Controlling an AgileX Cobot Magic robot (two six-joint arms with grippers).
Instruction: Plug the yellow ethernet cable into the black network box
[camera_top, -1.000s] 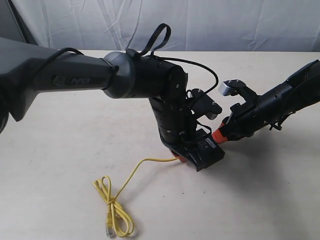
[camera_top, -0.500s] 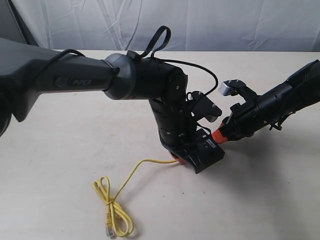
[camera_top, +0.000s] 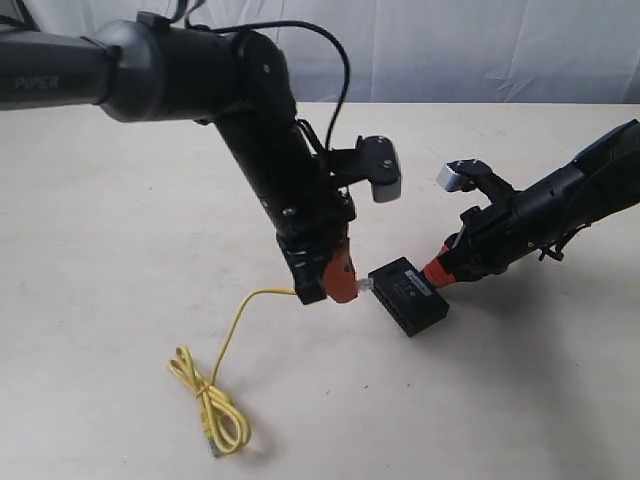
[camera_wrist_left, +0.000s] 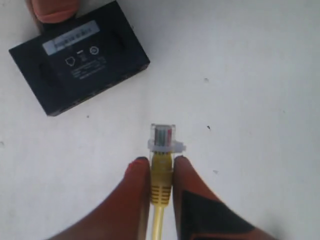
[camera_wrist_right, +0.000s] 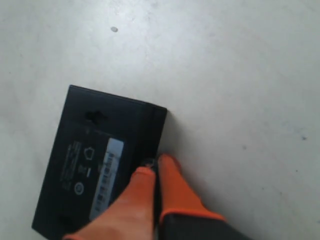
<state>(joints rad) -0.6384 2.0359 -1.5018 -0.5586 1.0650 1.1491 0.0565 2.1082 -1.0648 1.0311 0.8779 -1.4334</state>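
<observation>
The clear plug (camera_top: 366, 284) is pointing at an angle past the black network box. Next, my left gripper turns the plug square to the port side (camera_top: 389, 306) before it pushes the plug in.
The yellow ethernet cable (camera_top: 232, 322) trails over the table to a knotted coil (camera_top: 210, 410). My left gripper (camera_top: 338, 280) is shut on its yellow boot just behind the clear plug (camera_wrist_left: 163, 136), orange fingertips (camera_wrist_left: 138, 169) on either side. The plug hangs a short way off the black network box (camera_wrist_left: 80, 55), apart from its port side and not lined up with it. The box (camera_top: 408, 296) lies flat, white label up. My right gripper (camera_wrist_right: 157, 167) is shut, its orange tips pressed against the box's (camera_wrist_right: 90, 160) back edge.
Pale tabletop (camera_top: 120, 250) all round, with a white curtain (camera_top: 480, 50) behind. The left arm's black cable (camera_top: 340, 70) loops above its wrist. The right arm (camera_top: 570, 205) reaches in low from the right side.
The left arm has swung up and to the left, drawing the plug end back from the box. The cable's coil slid slightly left. The right gripper and box have stayed put.
</observation>
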